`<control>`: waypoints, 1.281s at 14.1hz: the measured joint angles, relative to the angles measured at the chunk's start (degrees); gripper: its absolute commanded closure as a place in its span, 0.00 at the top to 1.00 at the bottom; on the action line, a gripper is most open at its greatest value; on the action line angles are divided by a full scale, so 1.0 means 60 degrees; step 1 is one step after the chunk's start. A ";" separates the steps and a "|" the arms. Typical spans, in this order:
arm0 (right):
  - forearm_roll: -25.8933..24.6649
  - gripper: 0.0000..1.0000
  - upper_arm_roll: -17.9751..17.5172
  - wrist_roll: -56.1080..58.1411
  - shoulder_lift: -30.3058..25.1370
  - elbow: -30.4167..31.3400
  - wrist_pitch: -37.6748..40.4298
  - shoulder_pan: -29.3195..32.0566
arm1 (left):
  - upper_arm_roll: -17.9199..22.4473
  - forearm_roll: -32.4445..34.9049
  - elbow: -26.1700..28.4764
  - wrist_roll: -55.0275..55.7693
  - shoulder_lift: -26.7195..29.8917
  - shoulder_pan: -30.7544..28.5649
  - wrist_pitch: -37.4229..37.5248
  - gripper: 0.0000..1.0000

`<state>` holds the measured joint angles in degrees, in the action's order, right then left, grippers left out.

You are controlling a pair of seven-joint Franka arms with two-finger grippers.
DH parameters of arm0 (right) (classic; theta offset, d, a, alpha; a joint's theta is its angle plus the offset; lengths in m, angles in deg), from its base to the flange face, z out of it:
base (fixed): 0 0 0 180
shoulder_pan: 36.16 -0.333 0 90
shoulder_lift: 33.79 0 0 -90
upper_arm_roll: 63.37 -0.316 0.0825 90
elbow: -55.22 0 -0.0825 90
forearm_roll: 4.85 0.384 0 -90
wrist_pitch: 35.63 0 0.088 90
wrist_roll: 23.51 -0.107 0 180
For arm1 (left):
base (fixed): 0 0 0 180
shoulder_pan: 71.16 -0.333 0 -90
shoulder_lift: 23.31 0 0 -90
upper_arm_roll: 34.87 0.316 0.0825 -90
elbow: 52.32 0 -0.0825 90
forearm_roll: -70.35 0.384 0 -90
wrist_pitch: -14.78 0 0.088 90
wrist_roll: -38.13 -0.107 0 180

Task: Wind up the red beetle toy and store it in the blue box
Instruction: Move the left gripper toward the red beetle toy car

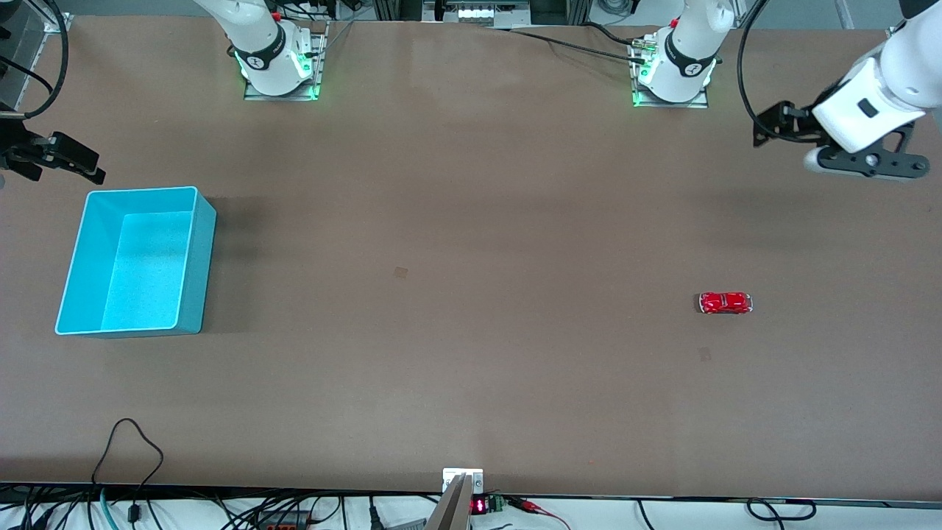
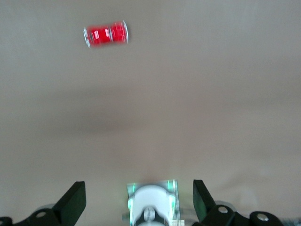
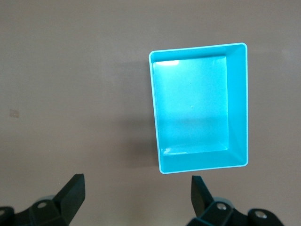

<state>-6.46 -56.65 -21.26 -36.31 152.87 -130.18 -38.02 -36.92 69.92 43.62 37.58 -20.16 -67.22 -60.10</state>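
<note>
My left gripper needs to turn because the red beetle toy lies crosswise to the gripper's fingers. It should then grip the toy by its sides near the rear before winding it.
The red beetle toy stands alone on the brown table toward the left arm's end; it also shows in the left wrist view. The blue box stands empty toward the right arm's end, and the right wrist view shows it from above. My left gripper is open and empty, up in the air over the table's edge at the left arm's end, apart from the toy; its own view shows the fingers wide apart. My right gripper is open and empty over the table beside the box, as its own view shows.
The two arm bases stand along the table's edge farthest from the front camera. Cables and a small device lie at the edge nearest to it. A faint mark is on the table's middle.
</note>
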 measured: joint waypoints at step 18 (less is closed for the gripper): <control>0.0000 1.00 -0.0001 0.0000 0.0055 0.0000 0.0032 -0.0002 | -0.0385 0.1544 0.2737 -1.0031 -0.1177 -0.0479 -0.5737 1.00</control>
<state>-6.45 -56.66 -21.26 -35.98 152.87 -129.99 -38.03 -39.23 79.18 60.04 -22.61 -27.22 -70.09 -94.53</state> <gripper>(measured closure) 0.000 0.000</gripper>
